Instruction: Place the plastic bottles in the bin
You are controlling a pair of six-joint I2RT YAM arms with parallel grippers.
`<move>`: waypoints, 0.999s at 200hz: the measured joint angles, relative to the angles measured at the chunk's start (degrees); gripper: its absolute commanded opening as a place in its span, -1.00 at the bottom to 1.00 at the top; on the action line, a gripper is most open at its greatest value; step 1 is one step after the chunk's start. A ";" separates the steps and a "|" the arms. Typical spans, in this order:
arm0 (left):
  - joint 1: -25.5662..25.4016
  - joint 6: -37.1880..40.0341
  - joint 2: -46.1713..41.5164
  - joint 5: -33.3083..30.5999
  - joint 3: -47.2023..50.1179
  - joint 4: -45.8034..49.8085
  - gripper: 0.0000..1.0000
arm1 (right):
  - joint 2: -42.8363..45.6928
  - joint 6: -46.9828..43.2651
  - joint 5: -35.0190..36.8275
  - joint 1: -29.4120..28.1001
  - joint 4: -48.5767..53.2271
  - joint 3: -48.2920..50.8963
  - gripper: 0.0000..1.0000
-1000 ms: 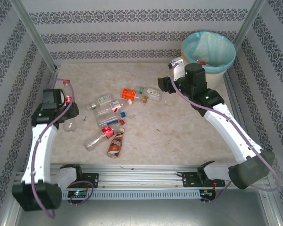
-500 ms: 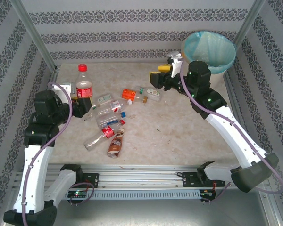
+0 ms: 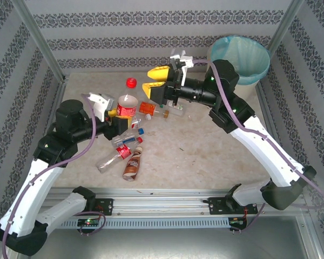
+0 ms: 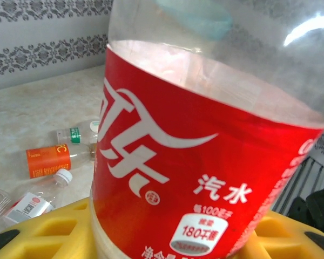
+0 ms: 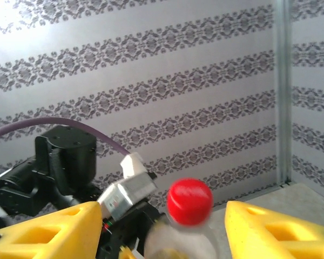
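Note:
The bin (image 3: 242, 58) is too far away for my left gripper to reach. So my right gripper should take the cola bottle near its red cap (image 3: 131, 82) before my left gripper opens.
My left gripper (image 3: 123, 114) is shut on a cola bottle (image 3: 128, 102) with a red label and red cap, held upright above the table left of centre. In the left wrist view its label (image 4: 194, 178) stands between my yellow fingers (image 4: 40, 234). My right gripper (image 3: 147, 79) is open and points left, its tips just right of the bottle's cap (image 3: 131, 82). From the right wrist the blurred cap (image 5: 190, 201) sits between the yellow fingers (image 5: 275, 232), a little beyond them. Several more plastic bottles (image 3: 130, 135) lie at the table's centre. The bin (image 3: 240, 58) stands at the back right.
An orange-labelled bottle (image 3: 147, 108) and a small clear one (image 3: 175, 107) lie under the right gripper. A brown bottle (image 3: 133, 164) and a clear red-labelled one (image 3: 116, 156) lie nearer the front. Patterned walls close in three sides. The table's right half is bare.
The left arm lifted the cola bottle from the left wall and carried it right toward the centre. The right gripper swung left, away from the bin, up to the bottle's cap.

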State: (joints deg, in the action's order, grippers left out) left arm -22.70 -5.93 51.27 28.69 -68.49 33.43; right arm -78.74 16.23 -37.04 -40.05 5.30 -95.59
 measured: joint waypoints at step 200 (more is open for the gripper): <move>-5.81 2.49 -3.30 -9.64 3.23 -6.38 0.78 | -7.15 -7.61 1.11 -0.96 14.27 -10.43 -1.00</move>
State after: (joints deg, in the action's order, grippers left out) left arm -28.51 -3.44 47.97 19.05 -65.25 27.05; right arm -85.89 8.62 -35.92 -41.01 19.57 -106.02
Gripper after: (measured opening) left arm 0.867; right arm 0.161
